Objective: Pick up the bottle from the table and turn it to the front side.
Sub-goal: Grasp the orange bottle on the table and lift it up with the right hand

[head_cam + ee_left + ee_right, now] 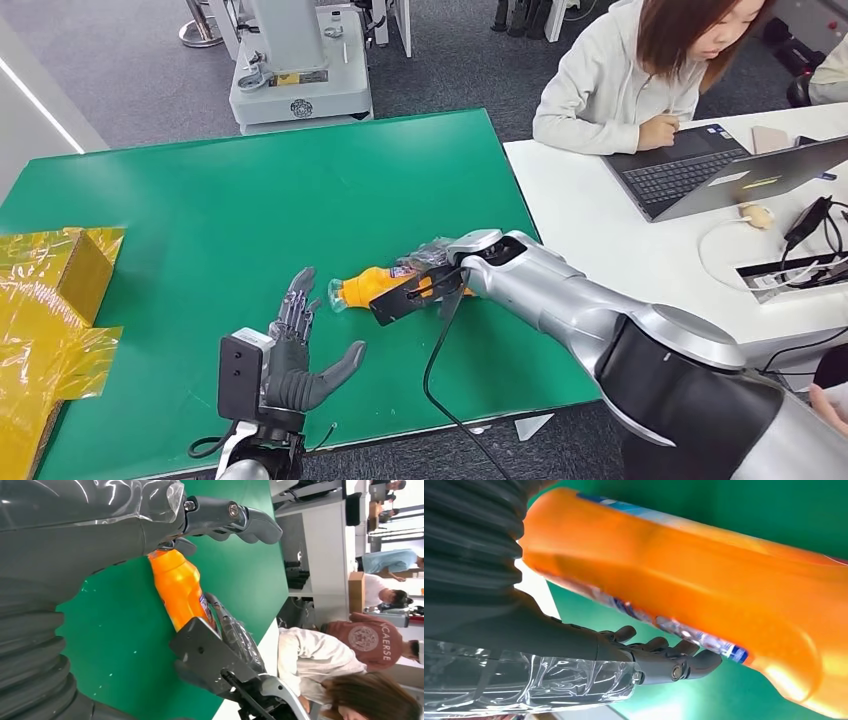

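Note:
The orange bottle (366,287) should show a wide printed front when I turn it, because only a label's edge (402,271) can be seen next to the plain orange side.
An orange bottle (372,284) lies on its side near the middle of the green table (250,200), cap end toward my left hand. My right hand (432,262) is open at its labelled body, not yet gripping; the dark fingers (664,655) stretch out nearly straight beside the bottle (704,575) in the right wrist view. Whether the bottle touches the cloth I cannot tell. My left hand (300,350) is just left of and nearer than the cap, palm facing sideways toward the bottle, fingers spread, holding nothing. The left wrist view shows the bottle (180,587) past the left thumb (235,517).
A yellow film-wrapped box (50,300) sits at the table's left edge. A white desk (600,230) adjoins on the right with a laptop (700,170) and cables; a person (640,70) sits there. A machine base (300,80) stands beyond the far edge.

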